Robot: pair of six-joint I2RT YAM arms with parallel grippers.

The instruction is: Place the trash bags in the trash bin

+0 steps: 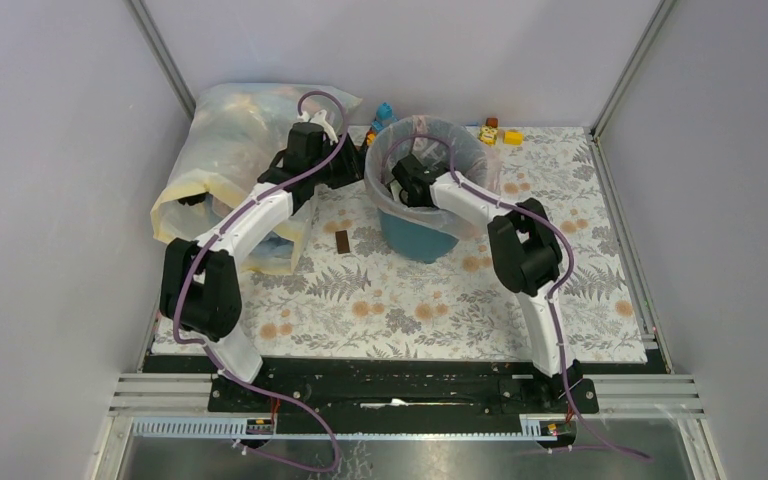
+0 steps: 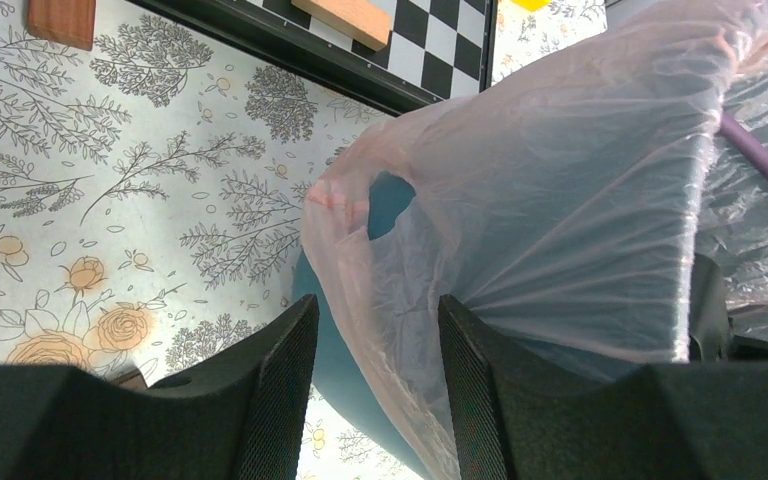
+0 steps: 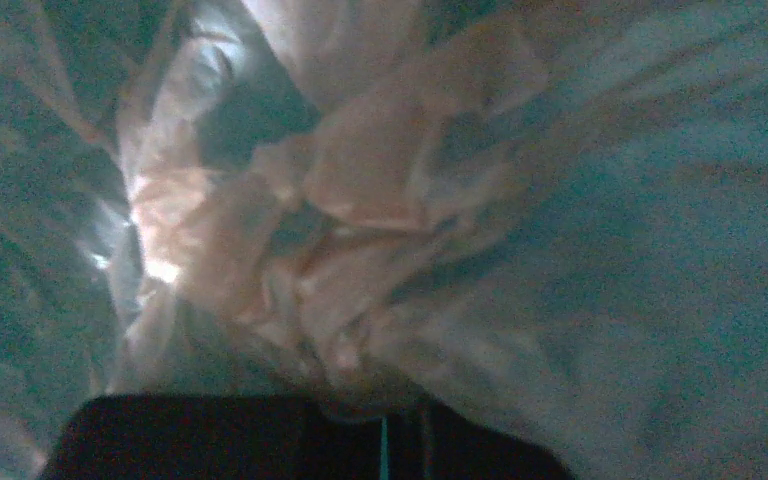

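Observation:
The pale-pink trash bag's edge is over the bin's rim (image 1: 472, 218) and its plastic (image 3: 348, 300) is already pushed down inside, so the robot's right gripper should next draw back up out of the bag, and open.
The teal trash bin (image 1: 420, 235) stands at the back middle of the floral mat. A pale-pink trash bag (image 1: 463, 142) lines it and folds over its rim. My left gripper (image 1: 358, 168) is at the bin's left rim. In the left wrist view it (image 2: 375, 390) is open, with the bag's hanging edge (image 2: 560, 200) between the fingers and the bin's wall (image 2: 335, 340) behind. My right gripper (image 1: 397, 185) reaches down inside the bin. In the right wrist view its jaws (image 3: 380, 430) are closed on bunched bag plastic (image 3: 360, 210).
A large yellowish-white sack (image 1: 225, 135) lies at the back left, under my left arm. A small brown block (image 1: 344, 243) lies on the mat left of the bin. Small coloured toys (image 1: 490, 131) sit behind the bin. A checkered board (image 2: 430, 40) lies on the mat behind the bin.

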